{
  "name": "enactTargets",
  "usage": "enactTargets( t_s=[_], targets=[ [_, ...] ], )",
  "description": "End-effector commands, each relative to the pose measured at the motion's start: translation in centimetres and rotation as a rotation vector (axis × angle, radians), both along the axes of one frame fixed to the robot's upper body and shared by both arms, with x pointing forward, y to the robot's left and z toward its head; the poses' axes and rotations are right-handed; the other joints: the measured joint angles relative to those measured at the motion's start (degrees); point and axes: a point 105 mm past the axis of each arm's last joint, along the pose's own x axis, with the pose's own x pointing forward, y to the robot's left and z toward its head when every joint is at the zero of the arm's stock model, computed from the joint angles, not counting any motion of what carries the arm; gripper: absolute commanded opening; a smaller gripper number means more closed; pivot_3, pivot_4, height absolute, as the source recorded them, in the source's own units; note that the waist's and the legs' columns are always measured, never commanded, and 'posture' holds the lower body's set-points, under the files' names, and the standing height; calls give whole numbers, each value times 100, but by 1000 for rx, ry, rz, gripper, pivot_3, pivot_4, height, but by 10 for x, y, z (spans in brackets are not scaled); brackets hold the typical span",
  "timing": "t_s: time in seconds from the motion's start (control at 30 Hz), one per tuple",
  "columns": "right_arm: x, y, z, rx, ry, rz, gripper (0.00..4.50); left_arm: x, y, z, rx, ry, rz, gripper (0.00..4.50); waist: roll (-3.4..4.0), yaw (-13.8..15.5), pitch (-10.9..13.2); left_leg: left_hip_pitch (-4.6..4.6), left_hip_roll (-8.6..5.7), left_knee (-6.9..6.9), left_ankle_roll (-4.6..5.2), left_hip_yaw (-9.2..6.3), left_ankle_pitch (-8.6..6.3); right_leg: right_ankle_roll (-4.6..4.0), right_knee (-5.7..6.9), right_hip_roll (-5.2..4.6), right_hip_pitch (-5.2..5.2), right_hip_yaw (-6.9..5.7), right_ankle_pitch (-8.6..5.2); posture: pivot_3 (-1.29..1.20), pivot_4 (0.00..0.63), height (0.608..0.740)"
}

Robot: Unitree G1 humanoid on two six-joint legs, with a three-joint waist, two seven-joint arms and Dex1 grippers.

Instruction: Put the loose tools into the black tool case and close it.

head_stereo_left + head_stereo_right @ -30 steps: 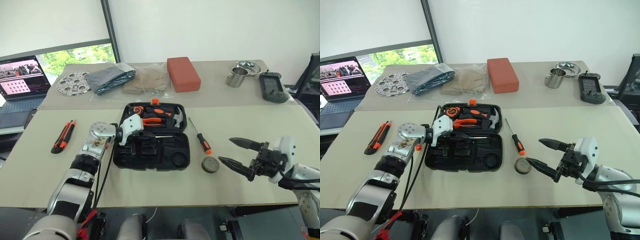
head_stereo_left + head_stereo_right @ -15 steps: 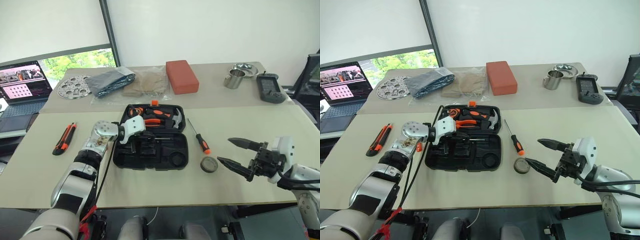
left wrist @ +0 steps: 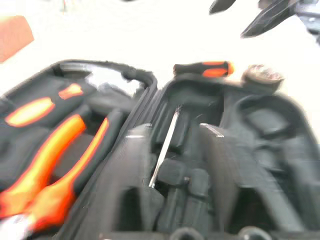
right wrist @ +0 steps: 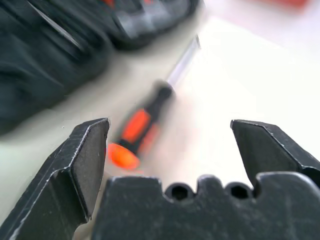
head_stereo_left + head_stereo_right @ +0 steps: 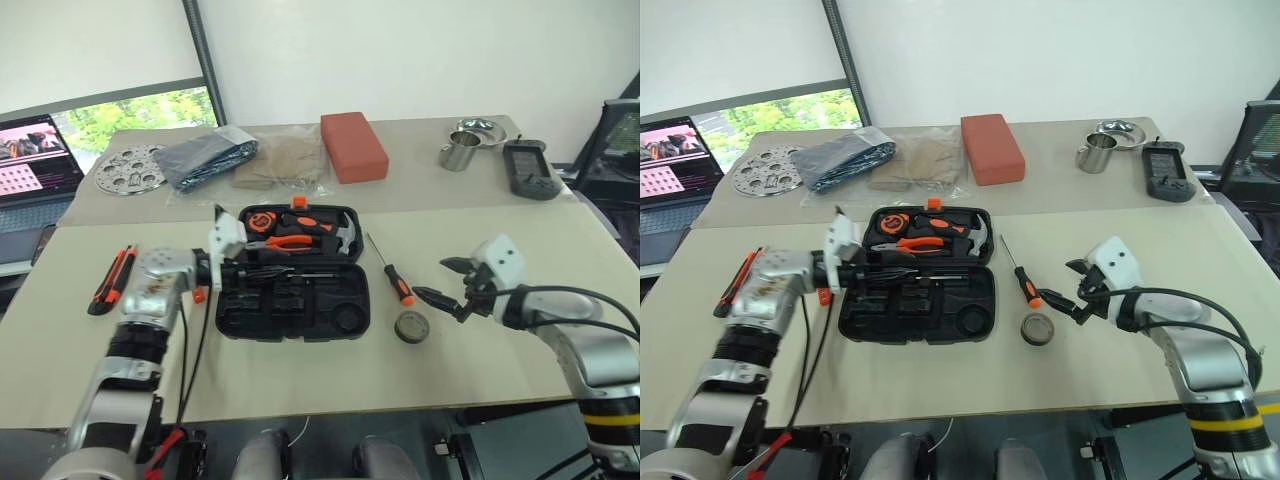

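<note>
My gripper will lower the loose screwdriver [image 5: 399, 284], and it should nest head to tail beside the thin screwdriver stem, because that stem leaves room at its tip [image 5: 346, 277].
The black tool case [image 5: 345, 310] lies open mid-table, with pliers [image 5: 285, 242], a hammer and a tape measure in its far half. A thin screwdriver shaft [image 3: 165, 145] rests in its near half. My left gripper [image 5: 238, 266] hovers at the case's left edge, fingers [image 3: 220, 165] apart and holding nothing. A loose orange-black screwdriver [image 5: 388, 272] lies right of the case, with the grey tape roll [image 5: 410, 325] nearer me. My right gripper [image 5: 432, 278] stands open just right of that screwdriver's handle [image 4: 145, 127]. The utility knife [image 5: 108, 280] lies far left.
Along the back table are a brick-red block [image 5: 352, 145], plastic bags [image 5: 245, 160], a perforated metal disc [image 5: 125, 168], a steel cup [image 5: 455, 155], a bowl [image 5: 478, 127] and a black handheld device [image 5: 525, 170]. A laptop [image 5: 30, 160] stands at far left.
My left gripper has opened and lifted back toward the case's left edge, leaving the screwdriver in the case. My right gripper has moved forward and inward toward the loose screwdriver's handle.
</note>
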Motion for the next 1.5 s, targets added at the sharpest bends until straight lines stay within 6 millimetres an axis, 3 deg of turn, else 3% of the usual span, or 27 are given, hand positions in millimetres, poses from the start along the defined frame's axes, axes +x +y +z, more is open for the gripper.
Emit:
enactTargets(
  t_s=[0.03,0.13,0.27,0.4,0.53,0.63,0.77,0.87,0.97,1.07,1.17,1.23,1.5],
  targets=[
    [11,10,0,9,63,-17,4500,-24,-1,29,-1,-19,-83,3363,7,41,0,0,-2,-1,3,4,-2,0,-3,2,0,12,0,0,150,740],
    [16,17,-4,3,109,-17,4500,-37,1,37,26,-8,-104,4478,7,73,0,-7,-9,1,19,8,-12,5,-8,1,2,37,-3,0,150,740],
    [19,25,-14,-23,171,-15,4500,-49,0,37,77,6,-130,4478,7,77,1,-7,-11,1,26,10,-16,7,-8,2,1,50,-4,0,150,740],
    [25,21,-19,-63,178,-57,3422,-55,-3,35,87,12,-137,4500,7,51,0,-7,-10,0,26,11,-17,7,-6,6,-4,62,-4,0,150,740],
    [28,18,-15,-59,162,-69,1896,-58,-2,32,96,23,-139,4500,7,36,0,-9,-2,0,26,9,-17,7,-8,31,-4,93,-4,0,150,740],
    [30,15,-11,-53,145,-87,1078,-59,-2,31,97,28,-141,4500,6,36,1,-9,3,1,26,9,-17,7,-8,40,-4,101,-4,0,150,740],
    [47,12,21,-30,-39,-86,1046,-58,2,32,99,20,-112,4500,7,30,1,-9,4,-1,26,10,-17,6,-8,42,-7,105,-4,0,150,740],
    [49,36,59,0,-242,98,1046,-55,16,32,99,4,-39,4500,9,-1,2,-22,5,-2,26,14,-16,6,-1,45,-30,117,-4,0,150,740],
    [39,65,65,-24,-288,296,1046,-54,34,33,90,6,59,4500,8,-28,2,-31,10,-6,24,15,-15,6,11,57,-56,132,-3,0,150,740],
    [25,95,58,-52,-277,490,1046,-55,52,30,102,12,143,4500,8,-24,2,-23,35,-3,20,18,-13,6,13,76,-55,132,-3,0,150,740],
    [15,120,24,-209,-255,691,1046,-65,70,29,97,38,222,4500,8,-4,2,-24,53,-4,18,27,-14,4,17,80,-61,133,-2,0,150,740],
    [18,123,14,-266,-248,723,1046,-71,74,28,103,50,242,4500,6,-13,3,-19,59,-1,16,34,-16,3,18,80,-62,133,-2,0,150,740],
    [26,143,3,-300,-216,822,1046,-90,87,17,160,93,286,4500,5,33,4,-11,62,-2,12,42,-17,-18,20,71,-61,123,7,0,150,740]
  ],
)
